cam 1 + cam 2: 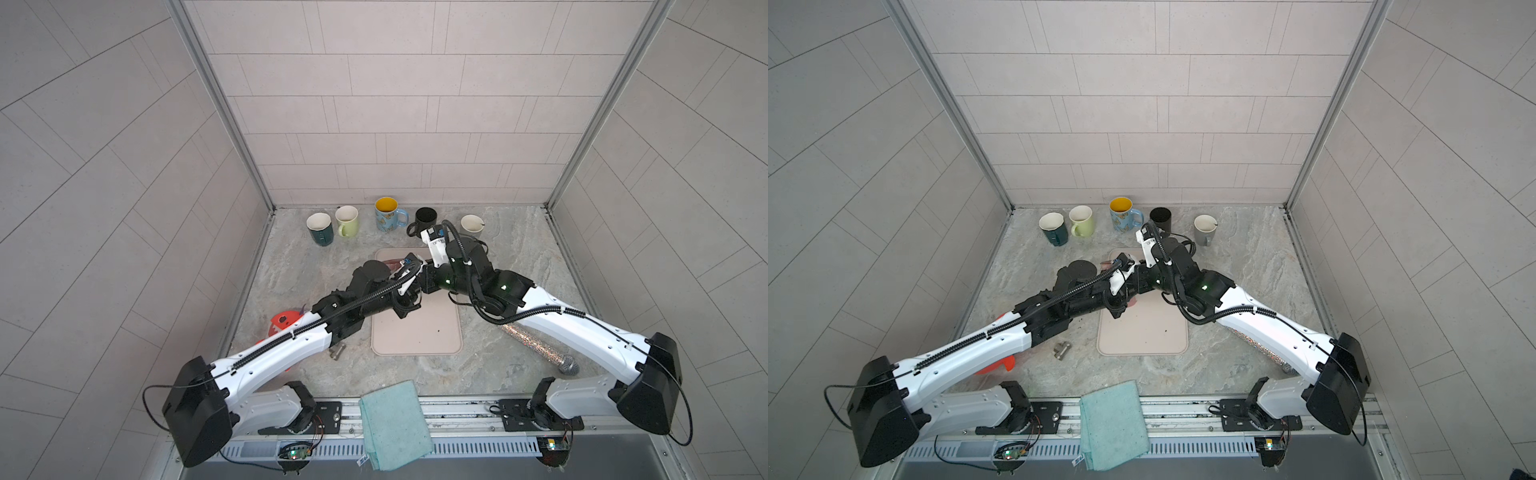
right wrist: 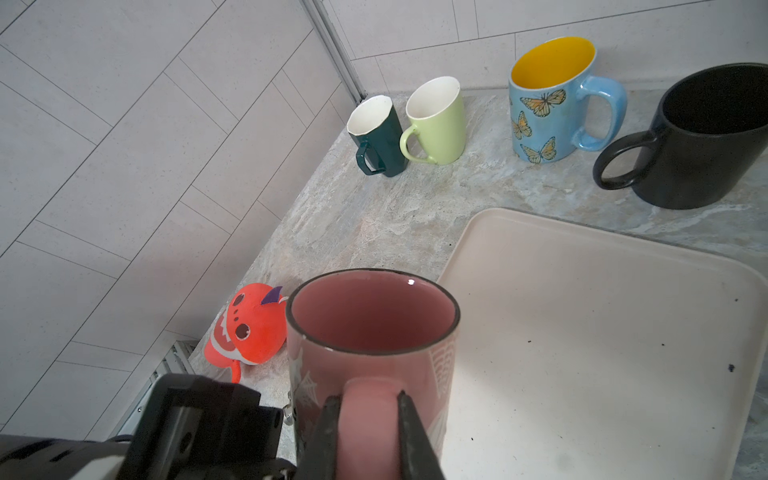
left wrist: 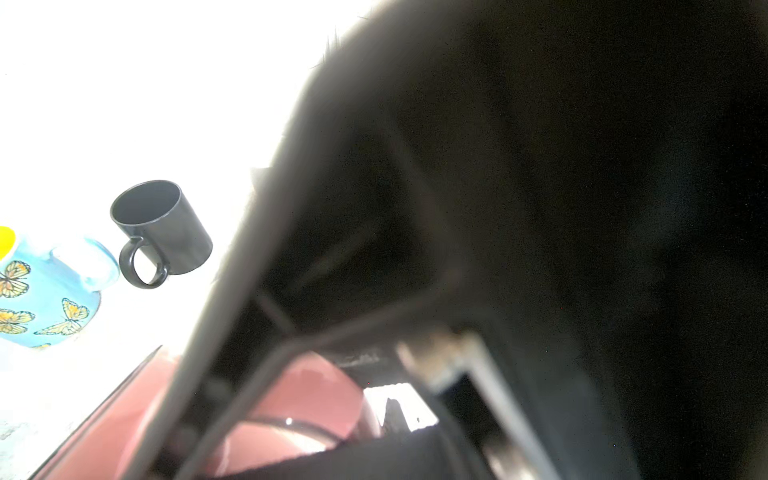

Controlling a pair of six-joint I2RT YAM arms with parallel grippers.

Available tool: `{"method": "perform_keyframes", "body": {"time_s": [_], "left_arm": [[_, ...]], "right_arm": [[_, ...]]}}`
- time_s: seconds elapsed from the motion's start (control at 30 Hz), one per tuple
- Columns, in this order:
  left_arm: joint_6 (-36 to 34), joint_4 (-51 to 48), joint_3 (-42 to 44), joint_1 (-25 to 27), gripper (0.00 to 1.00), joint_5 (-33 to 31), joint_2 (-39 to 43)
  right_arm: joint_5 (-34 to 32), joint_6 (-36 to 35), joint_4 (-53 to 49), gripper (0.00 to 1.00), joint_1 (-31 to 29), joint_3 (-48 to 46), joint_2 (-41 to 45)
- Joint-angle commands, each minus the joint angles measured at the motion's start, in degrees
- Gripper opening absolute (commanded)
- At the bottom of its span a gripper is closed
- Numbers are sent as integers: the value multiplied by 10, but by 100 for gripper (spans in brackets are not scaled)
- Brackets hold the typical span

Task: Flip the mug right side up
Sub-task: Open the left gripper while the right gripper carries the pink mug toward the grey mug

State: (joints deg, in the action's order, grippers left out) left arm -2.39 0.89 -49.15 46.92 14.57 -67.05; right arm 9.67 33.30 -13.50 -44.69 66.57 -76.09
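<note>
Next, I move my left gripper back out of the way before the pink mug [image 2: 373,320] goes beside the grey mug. My left gripper is crowding the pink mug, and my right gripper is holding the pink mug's handle.
The pink mug [image 2: 370,332] is held in the air with its mouth up above the far left part of the beige tray [image 2: 582,332]. My right gripper [image 2: 366,397] is shut on the mug's handle, one dark finger on each side. In the left wrist view the mug [image 3: 311,386] fills the blurred lower part. My left gripper [image 3: 374,432] is shut there, but I cannot make out whether it grips the mug. Its black body [image 2: 199,419] sits just beside the mug. In both top views the two arms meet over the tray's far end and hide most of the mug.
Along the back wall stand a dark green mug [image 1: 320,228], a light green one [image 1: 347,221], a butterfly mug [image 1: 388,214], a black mug [image 1: 424,220] and a grey mug [image 1: 471,226]. An orange plush toy [image 1: 284,322], a glitter microphone [image 1: 540,349] and a teal cloth [image 1: 395,424] lie nearer.
</note>
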Motion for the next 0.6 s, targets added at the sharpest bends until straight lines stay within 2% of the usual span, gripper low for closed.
{"method": "perform_keyframes", "body": {"time_s": [0.0,0.57], "left_arm": [[-48,181,-43,13,9,20,66],[-49,139,-36,13,19,4,82]], "right_arm": [[-59,-3,-95,0,13,-30,-11],[-81,9,-65,0,34,-35,15]]}}
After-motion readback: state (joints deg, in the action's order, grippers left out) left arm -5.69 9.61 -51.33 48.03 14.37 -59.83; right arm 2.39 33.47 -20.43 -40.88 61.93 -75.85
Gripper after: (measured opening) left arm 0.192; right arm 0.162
